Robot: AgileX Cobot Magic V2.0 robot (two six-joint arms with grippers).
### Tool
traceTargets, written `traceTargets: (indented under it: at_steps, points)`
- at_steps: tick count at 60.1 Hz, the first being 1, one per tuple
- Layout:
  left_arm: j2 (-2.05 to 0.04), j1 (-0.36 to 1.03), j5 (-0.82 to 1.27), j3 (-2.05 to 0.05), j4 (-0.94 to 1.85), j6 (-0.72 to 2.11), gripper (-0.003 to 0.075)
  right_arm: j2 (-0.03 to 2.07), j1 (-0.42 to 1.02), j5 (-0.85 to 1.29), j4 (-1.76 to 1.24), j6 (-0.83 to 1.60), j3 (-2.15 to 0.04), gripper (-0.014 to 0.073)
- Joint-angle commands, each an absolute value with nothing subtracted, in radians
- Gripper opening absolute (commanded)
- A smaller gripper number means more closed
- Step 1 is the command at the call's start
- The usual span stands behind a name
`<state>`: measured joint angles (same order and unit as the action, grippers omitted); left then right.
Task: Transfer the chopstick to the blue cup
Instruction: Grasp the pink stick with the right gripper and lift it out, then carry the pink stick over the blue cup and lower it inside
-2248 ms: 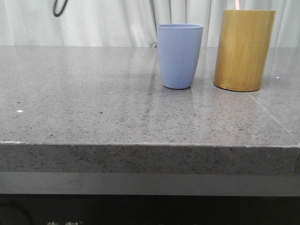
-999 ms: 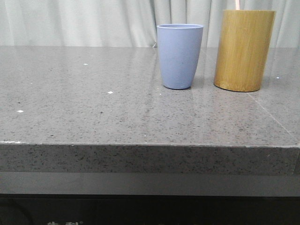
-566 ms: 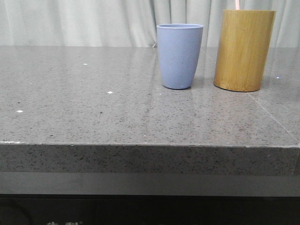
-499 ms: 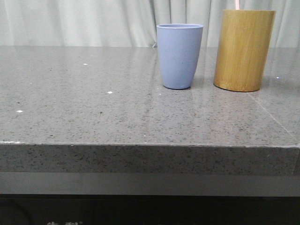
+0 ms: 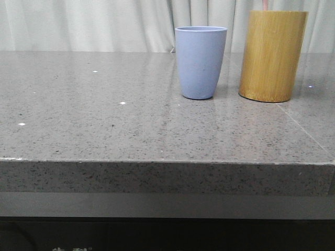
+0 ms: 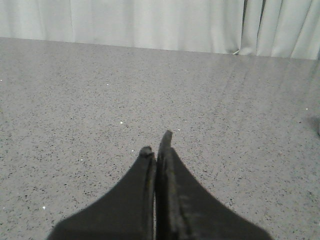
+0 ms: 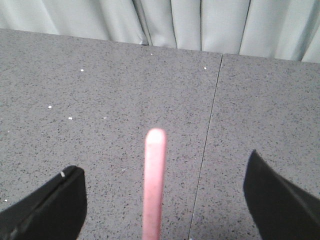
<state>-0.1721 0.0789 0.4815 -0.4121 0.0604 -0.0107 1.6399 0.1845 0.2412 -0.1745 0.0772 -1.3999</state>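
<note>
The chopstick (image 5: 265, 5) is standing in the bamboo cylinder, away from my left gripper. My right gripper should lift it out, then lower it into the blue cup (image 5: 201, 30).
The blue cup (image 5: 201, 63) stands upright on the grey stone table (image 5: 104, 120), right of centre at the back. Just to its right is a taller bamboo cylinder (image 5: 272, 55), and the pink tip of the chopstick (image 5: 265, 4) pokes up from its top. In the right wrist view the chopstick (image 7: 154, 185) rises between the wide-apart fingers of my right gripper (image 7: 164, 165), which is open and not touching it. My left gripper (image 6: 156, 145) is shut with nothing in it, over bare table.
White curtains (image 5: 104, 23) hang behind the table. A thin seam (image 5: 303, 130) runs across the tabletop at the right. The table's front edge (image 5: 167, 162) lies close to the camera. Left of the cup is open table surface.
A dark loop at the top left of the front view has left the picture. The cup, the bamboo cylinder and the chopstick tip have not moved.
</note>
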Motion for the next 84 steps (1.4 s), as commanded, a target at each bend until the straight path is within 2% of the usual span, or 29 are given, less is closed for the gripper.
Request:
traceTargets:
  at_steps: [1, 5, 8, 12, 18, 22, 26, 29, 49, 58, 74, 84]
  points:
    - [-0.183, 0.077, 0.390, -0.437, 0.071, -0.017, -0.0019, 1.609, 0.181, 0.154, -0.179, 0.076, -1.440, 0.0643]
    - [-0.183, 0.077, 0.390, -0.437, 0.071, -0.017, -0.0019, 1.615, 0.181, 0.148, -0.179, 0.076, -1.440, 0.0631]
    - [-0.183, 0.077, 0.390, -0.437, 0.071, -0.017, -0.0019, 1.615, 0.181, 0.148, -0.179, 0.076, -1.440, 0.0582]
    - [-0.183, 0.077, 0.390, -0.437, 0.071, -0.017, -0.0019, 1.614, 0.181, 0.147, -0.179, 0.076, -1.440, 0.0451]
    - [-0.183, 0.077, 0.390, -0.437, 0.071, -0.017, -0.0019, 1.604, 0.181, 0.146, -0.179, 0.076, -1.440, 0.0200]
    - [-0.183, 0.077, 0.390, -0.437, 0.071, -0.017, -0.0019, 1.595, 0.181, 0.144, -0.179, 0.076, -1.440, 0.0073]
    - [-0.183, 0.077, 0.390, -0.437, 0.071, -0.017, -0.0019, 1.582, 0.181, 0.138, -0.179, 0.076, -1.440, -0.0032]
    - [-0.183, 0.077, 0.390, -0.437, 0.071, -0.017, -0.0019, 1.567, 0.181, 0.130, -0.179, 0.076, -1.440, -0.0074]
    - [-0.183, 0.077, 0.390, -0.437, 0.071, -0.017, -0.0019, 1.410, 0.199, 0.000, -0.179, 0.076, -1.442, -0.0067]
    - [-0.183, 0.077, 0.390, -0.437, 0.071, -0.017, -0.0019, 1.350, 0.267, -0.129, -0.179, 0.076, -1.442, -0.0067]
    - [-0.183, 0.077, 0.390, -0.437, 0.071, -0.017, -0.0019, 1.391, 0.433, -0.167, -0.179, 0.076, -1.447, -0.0067]
    - [-0.183, 0.077, 0.390, -0.437, 0.071, -0.017, -0.0019, 1.471, 0.461, -0.159, -0.179, 0.076, -1.447, -0.0057]
